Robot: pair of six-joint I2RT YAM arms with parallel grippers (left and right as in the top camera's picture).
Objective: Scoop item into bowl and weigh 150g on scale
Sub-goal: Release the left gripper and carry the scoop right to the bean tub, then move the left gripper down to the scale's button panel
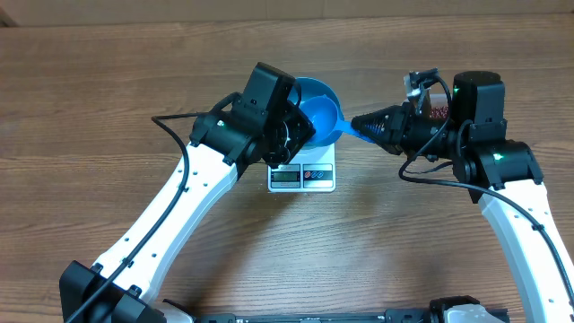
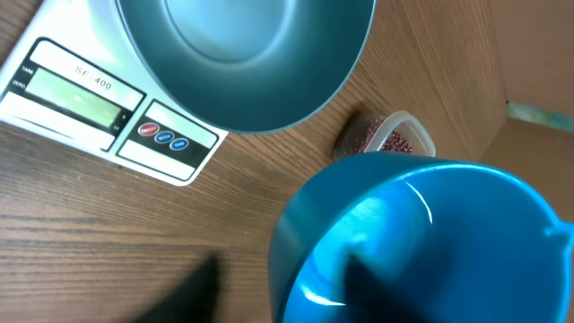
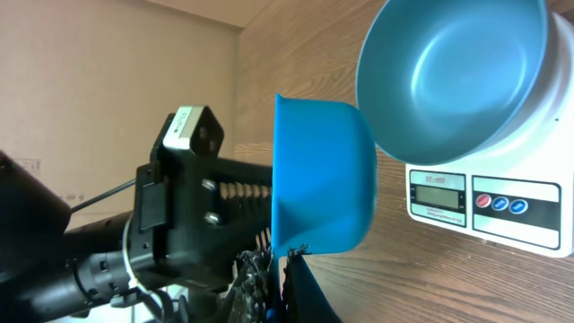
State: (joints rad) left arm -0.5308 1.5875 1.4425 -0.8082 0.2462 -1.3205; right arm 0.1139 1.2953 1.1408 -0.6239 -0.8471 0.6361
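My left gripper should stay in place with its fingers open for now, because its fingers straddle the scoop's side (image 2: 287, 256). My right gripper will then draw the scoop out from between them by its handle and carry it to the beans (image 1: 439, 112).
The blue bowl (image 1: 316, 92) (image 2: 242, 54) (image 3: 453, 76) sits on the white scale (image 1: 302, 177) (image 2: 81, 94) (image 3: 489, 197) and looks bare inside. A small blue scoop (image 1: 328, 117) (image 2: 421, 233) (image 3: 323, 175) hangs over the bowl with nothing visible in it. My right gripper (image 1: 360, 127) (image 3: 291, 274) is shut on the scoop's handle. My left gripper (image 1: 291, 139) (image 2: 280, 280) is open; its dark fingers (image 2: 193, 292) straddle the scoop's wall, one outside and one inside. The item, red-brown beans (image 2: 381, 136) (image 1: 438, 112), lies in a clear tub.
The clear tub (image 2: 414, 135) stands on the wood table to the right of the scale, behind my right arm in the overhead view. The left arm's black wrist (image 3: 179, 215) sits close to the scoop. The scale's display (image 2: 76, 97) is blank.
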